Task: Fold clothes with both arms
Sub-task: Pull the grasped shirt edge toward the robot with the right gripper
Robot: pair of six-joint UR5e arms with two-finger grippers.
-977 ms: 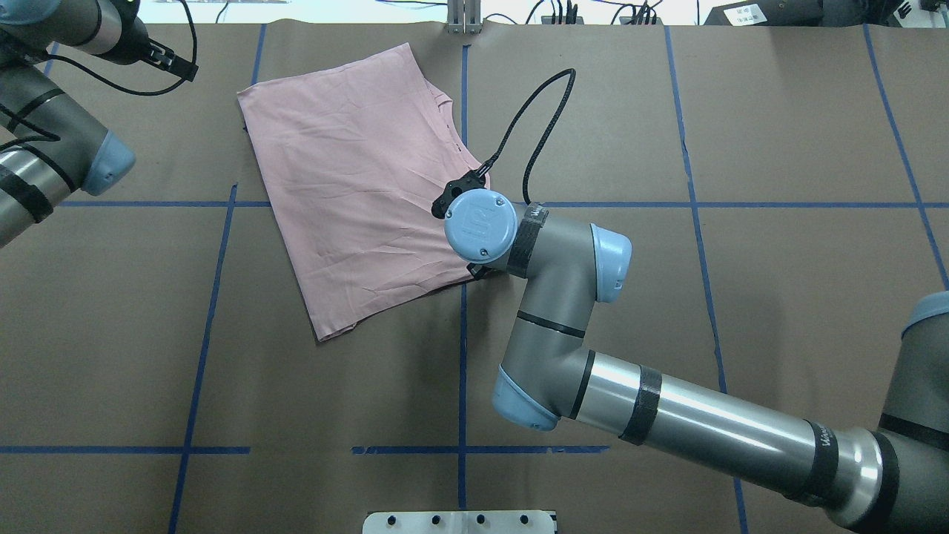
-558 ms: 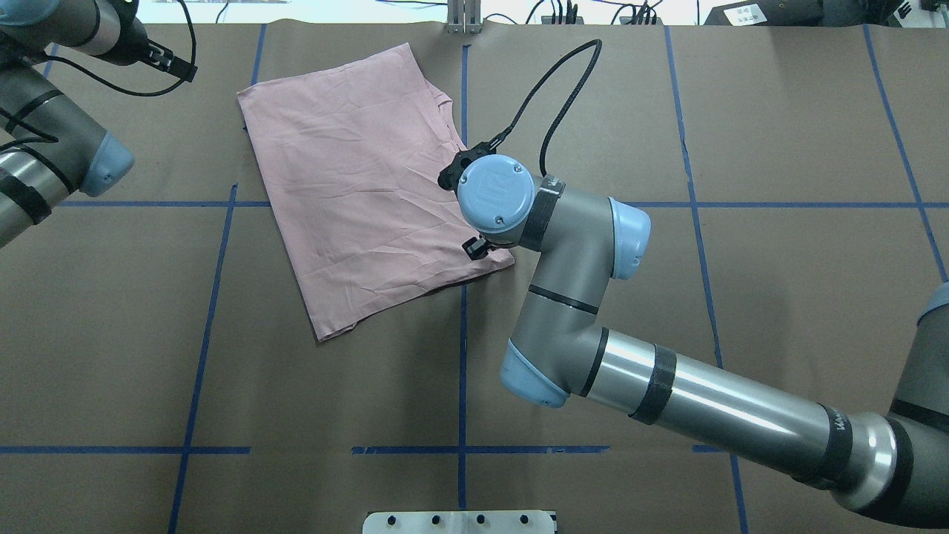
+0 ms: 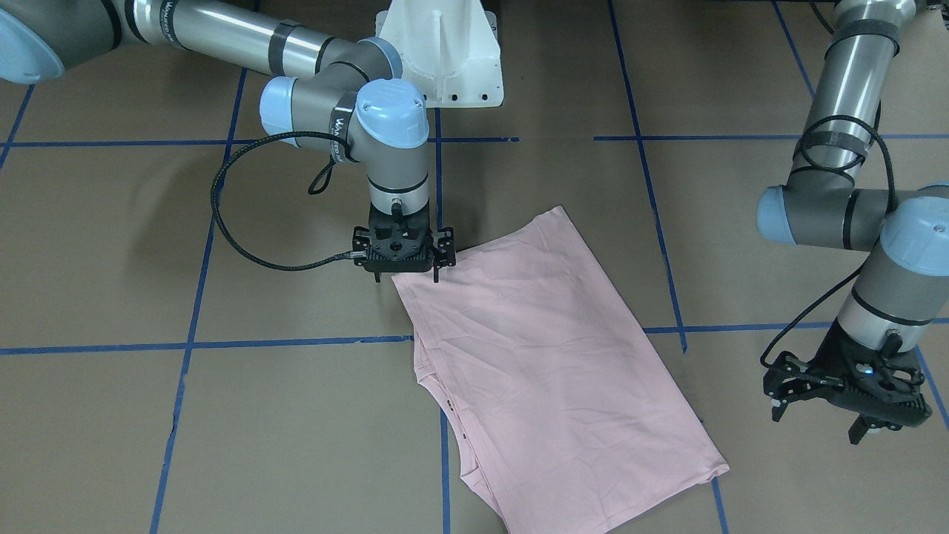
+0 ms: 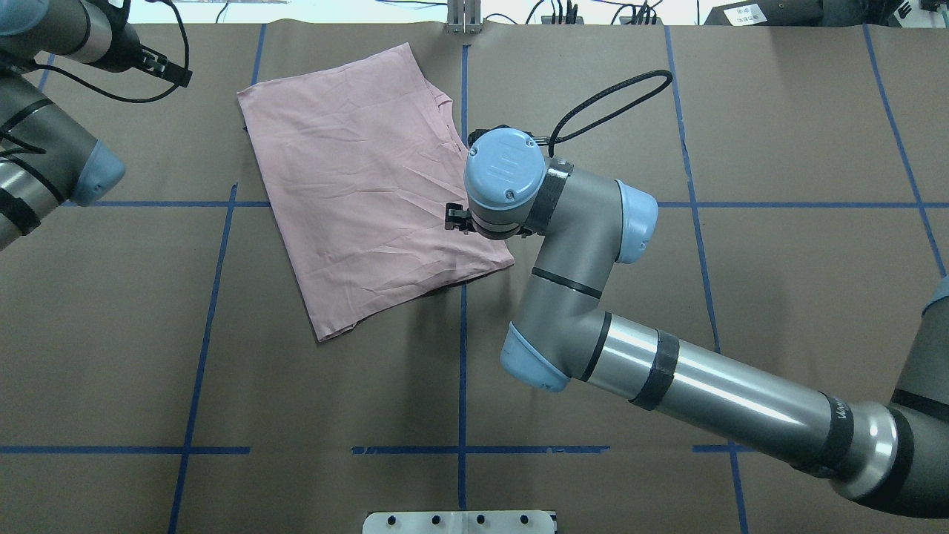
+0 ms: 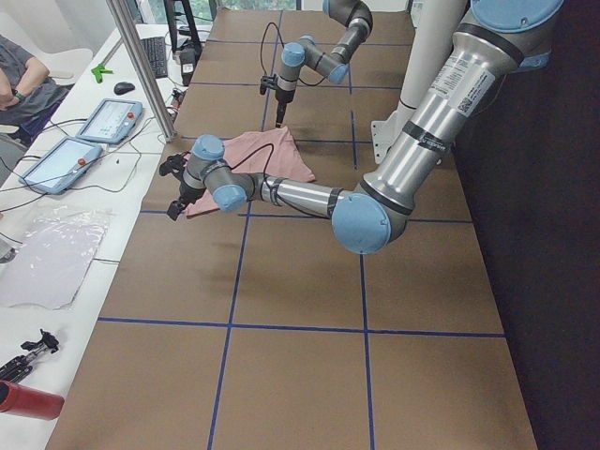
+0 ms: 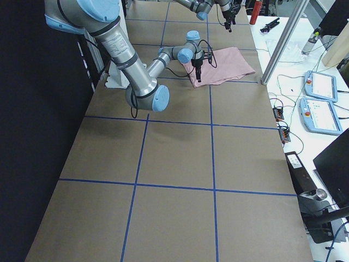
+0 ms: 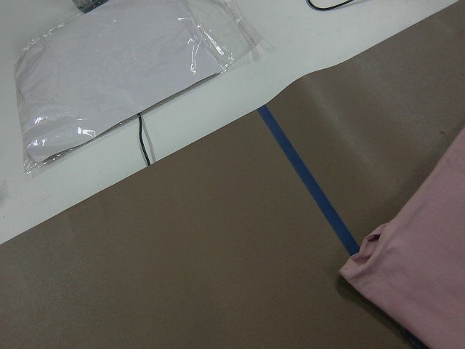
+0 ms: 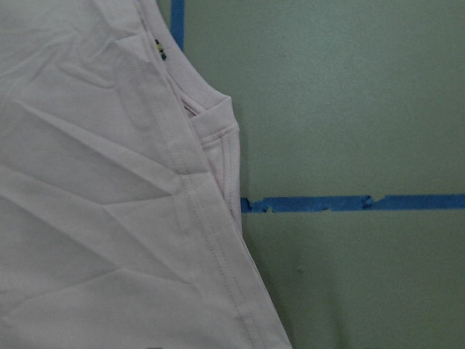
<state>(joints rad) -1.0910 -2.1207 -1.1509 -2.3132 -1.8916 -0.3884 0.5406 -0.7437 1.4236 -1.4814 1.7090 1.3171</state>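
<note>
The collar shows from under the top layer. The pink T-shirt will slide along in one piece and stay folded when I pull its corner.
The pink T-shirt lies folded flat on the brown table, with no print showing; it also appears as the pink T-shirt in the overhead view. My right gripper hangs open just over the shirt's right corner, with nothing between its fingers. Its wrist camera looks straight down on the collar and seam of the shirt. My left gripper hovers open and empty beside the shirt's far edge, apart from it. A folded corner of the shirt shows in the left wrist view.
The white pedestal base stands at the robot's side of the table. Blue tape lines cross the brown cover. Beyond the far edge is a white bench with tablets, a plastic bag, a metal post and a seated person.
My right wrist has moved right and away from the robot and turned, uncovering the shirt's near right corner. The left arm has drifted slightly left. The shirt has not moved.
</note>
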